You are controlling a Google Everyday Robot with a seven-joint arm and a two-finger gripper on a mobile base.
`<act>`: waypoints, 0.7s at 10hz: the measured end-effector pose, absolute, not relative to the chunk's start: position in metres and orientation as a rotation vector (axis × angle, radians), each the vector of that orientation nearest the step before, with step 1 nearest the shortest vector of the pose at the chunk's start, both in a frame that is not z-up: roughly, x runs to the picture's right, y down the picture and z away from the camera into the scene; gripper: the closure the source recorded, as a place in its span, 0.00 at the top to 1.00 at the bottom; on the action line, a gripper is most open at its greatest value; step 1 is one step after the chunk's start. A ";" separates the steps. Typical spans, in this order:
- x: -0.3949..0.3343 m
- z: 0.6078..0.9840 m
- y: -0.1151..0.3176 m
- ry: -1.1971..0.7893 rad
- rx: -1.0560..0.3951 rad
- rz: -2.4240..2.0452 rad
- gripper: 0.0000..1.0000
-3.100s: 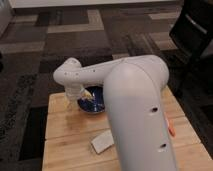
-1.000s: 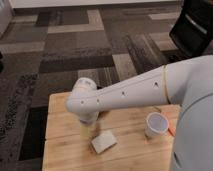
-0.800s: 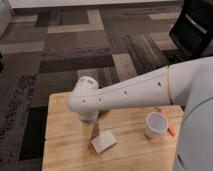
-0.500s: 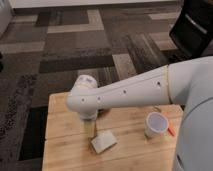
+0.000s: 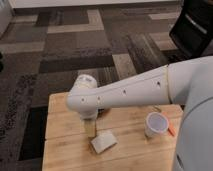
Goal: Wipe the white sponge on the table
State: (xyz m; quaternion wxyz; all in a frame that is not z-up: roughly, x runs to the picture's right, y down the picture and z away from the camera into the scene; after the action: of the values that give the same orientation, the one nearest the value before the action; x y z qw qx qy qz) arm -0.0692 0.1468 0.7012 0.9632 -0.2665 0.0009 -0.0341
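Observation:
My gripper will wipe the white sponge (image 5: pixel 104 142), and I should expect a blue dish to come into view from behind my arm when it does, because a dark sliver (image 5: pixel 102 110) shows below my arm.
The white sponge (image 5: pixel 103 141) lies flat on the table (image 5: pixel 62 150), near its front middle, turned at a slant. My arm reaches across the table from the right, with its white wrist at the left. The gripper (image 5: pixel 90 128) hangs down from the wrist, just left of the sponge and close to the tabletop. It is open and holds nothing.
A white cup (image 5: pixel 156 124) stands upright on the right side of the table, with a small orange object (image 5: pixel 171 131) beside it. My arm hides the back of the table. Patterned carpet surrounds the table, and a dark chair (image 5: pixel 197 27) stands at the far right.
Three seconds ago the arm was over a blue bowl at the back; it has swung forward and right. In the last second the gripper rose slightly beside the sponge.

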 end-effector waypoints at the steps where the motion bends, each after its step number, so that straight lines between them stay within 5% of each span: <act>1: -0.080 0.699 0.151 -0.037 -0.527 -0.129 0.80; 7: -0.081 0.681 0.185 -0.146 -0.535 -0.344 0.80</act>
State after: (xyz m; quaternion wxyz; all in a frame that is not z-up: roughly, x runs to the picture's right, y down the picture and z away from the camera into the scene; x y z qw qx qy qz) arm -0.0807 0.1851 0.6806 0.9473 -0.2626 -0.0718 -0.1689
